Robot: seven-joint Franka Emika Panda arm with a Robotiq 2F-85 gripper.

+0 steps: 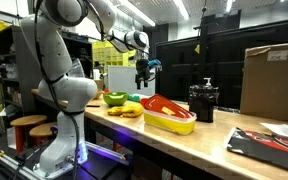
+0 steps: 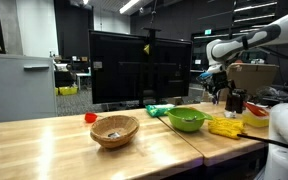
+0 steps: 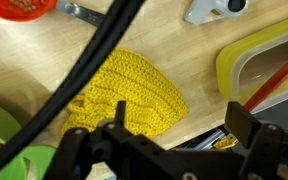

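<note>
I should turn my gripper and move it across above the red cup (image 3: 20, 8), because it hangs open over the yellow knitted cloth (image 3: 134, 92), away from the red cup.
My gripper (image 1: 144, 76) hangs open and empty in the air above the wooden table (image 1: 184, 142); it also shows in the other exterior view (image 2: 222, 92). In the wrist view its two fingers (image 3: 182, 135) are spread apart with nothing between them. Below it lies a yellow knitted cloth (image 3: 129, 90), also seen in both exterior views (image 1: 132, 109) (image 2: 224, 127). A yellow tray (image 1: 170, 120) (image 3: 252, 62) with a red-orange item (image 1: 161, 104) inside stands beside the cloth. A green bowl (image 1: 114, 98) (image 2: 188, 120) (image 3: 2, 150) stands on the cloth's other side.
A wicker basket (image 2: 115, 130) and a small red object (image 2: 89, 117) sit further along the table. A black canister (image 1: 204, 102), a cardboard box (image 1: 273, 80) and a red-and-black sheet (image 1: 269, 143) stand beyond the tray. A white fitting (image 3: 214, 8) lies near the cloth.
</note>
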